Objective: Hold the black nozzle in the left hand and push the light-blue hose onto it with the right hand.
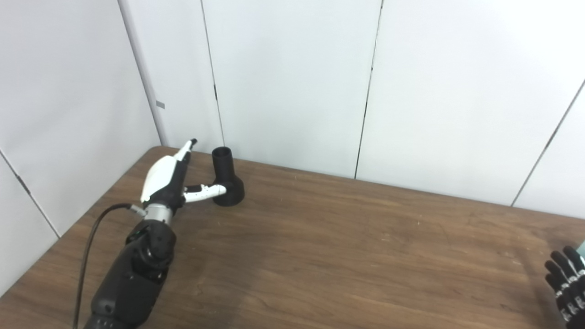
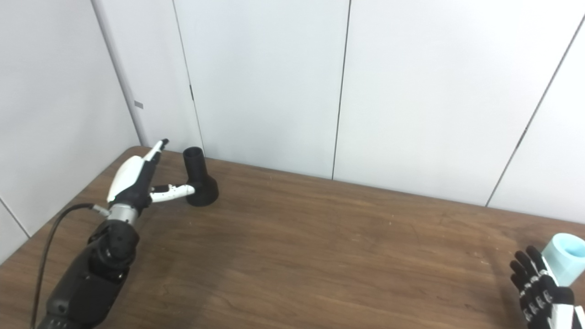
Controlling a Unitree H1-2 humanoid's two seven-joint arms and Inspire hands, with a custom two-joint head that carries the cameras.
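Note:
The black nozzle has a narrow neck that widens into its base (image 1: 228, 178). I expect the light-blue hose (image 1: 582, 250) to slide down to where the neck widens when I push it.
The black nozzle (image 1: 227, 177) stands upright on the brown table (image 1: 329, 246) at the far left, narrow neck up and wide base down. My left hand (image 1: 170, 179) is open just left of it, the thumb reaching to the nozzle's base and the other fingers stretched up beside the neck, not closed around it. The light-blue hose (image 2: 565, 257) stands at the right edge of the table, one open end up; only a sliver shows in the left eye view. My right hand (image 2: 538, 287) is open just left of the hose, fingers spread, holding nothing.
White wall panels (image 1: 292, 82) stand close behind the table's far edge and along its left side. A black cable (image 1: 89, 246) runs along my left forearm.

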